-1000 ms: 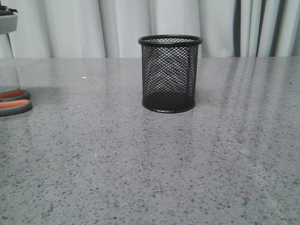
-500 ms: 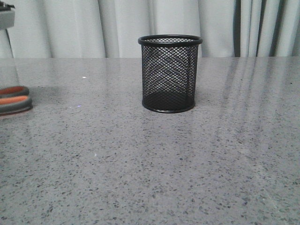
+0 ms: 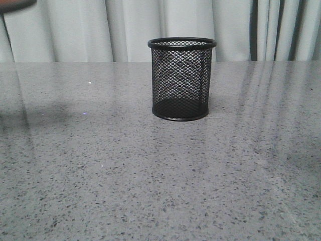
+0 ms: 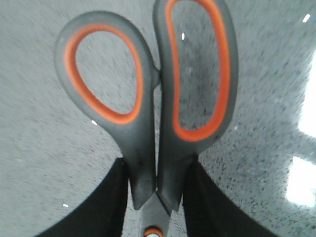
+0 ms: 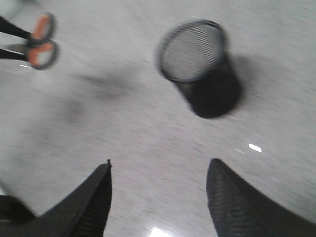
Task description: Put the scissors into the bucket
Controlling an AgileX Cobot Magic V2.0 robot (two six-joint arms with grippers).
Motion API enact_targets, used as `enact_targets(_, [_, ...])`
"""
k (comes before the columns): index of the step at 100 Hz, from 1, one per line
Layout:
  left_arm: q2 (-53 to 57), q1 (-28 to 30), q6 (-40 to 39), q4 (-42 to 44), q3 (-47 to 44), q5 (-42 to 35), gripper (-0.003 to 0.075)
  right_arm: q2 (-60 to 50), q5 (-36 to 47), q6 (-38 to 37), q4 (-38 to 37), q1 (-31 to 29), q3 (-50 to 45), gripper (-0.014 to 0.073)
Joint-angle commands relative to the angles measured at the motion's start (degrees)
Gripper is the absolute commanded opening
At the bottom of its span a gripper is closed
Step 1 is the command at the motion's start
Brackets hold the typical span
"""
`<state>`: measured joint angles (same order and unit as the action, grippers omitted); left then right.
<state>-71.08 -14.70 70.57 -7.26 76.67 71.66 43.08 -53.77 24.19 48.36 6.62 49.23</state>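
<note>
The scissors (image 5: 42, 43) will lean at a slant against the bucket's rim with their handles sticking out when I lower them in, because the bucket's opening (image 3: 182, 43) is wide open.
The scissors (image 4: 143, 158), orange loops edged in dark grey, are pinched just above their orange pivot between the black fingers (image 4: 111, 207) of my left gripper (image 4: 157, 170), which is shut on them, handles pointing away. They hang above the table. The right wrist view shows them small and blurred (image 5: 40, 42), far from the bucket (image 5: 197, 69). The bucket (image 3: 181, 78), a black wire-mesh cup, stands upright mid-table with nothing showing inside it. My right gripper (image 5: 162, 164) is open over bare table, short of the bucket. Only a blurred dark-reddish sliver (image 3: 15, 4) shows at the front view's top-left corner.
The speckled grey tabletop (image 3: 150, 175) spreads around the bucket. Pale curtains (image 3: 75, 30) hang behind the table's far edge. Bright light reflections (image 4: 303, 182) lie on the surface.
The scissors' handles left the table at the front view's left edge and rose out of sight; only a sliver shows at the top-left corner. The bucket has not moved.
</note>
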Motion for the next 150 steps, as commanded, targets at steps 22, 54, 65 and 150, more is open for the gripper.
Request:
enact_targets(22, [6.22, -16.17, -11.92, 4.04, 9.09, -1.65, -0.0021, 1.18, 2.86, 12.78, 27.28, -0.05, 2.04, 0.0380])
enact_targets(54, [1.77, -36.89, -25.38, 17.27, 14.39, -4.71, -0.0021, 6.35, -1.95, 22.95, 41.52, -0.05, 2.04, 0.0380])
enact_targets(65, [-0.62, -42.43, -28.55, 22.00, 15.85, -4.71, -0.0020, 7.54, -3.36, 24.76, 43.71, -0.05, 2.04, 0.0380])
enact_targets(150, [-7.59, -48.89, -31.48, 20.18, 22.98, -12.80, -0.0013, 9.23, -3.05, 27.93, 43.71, -0.05, 2.04, 0.0064])
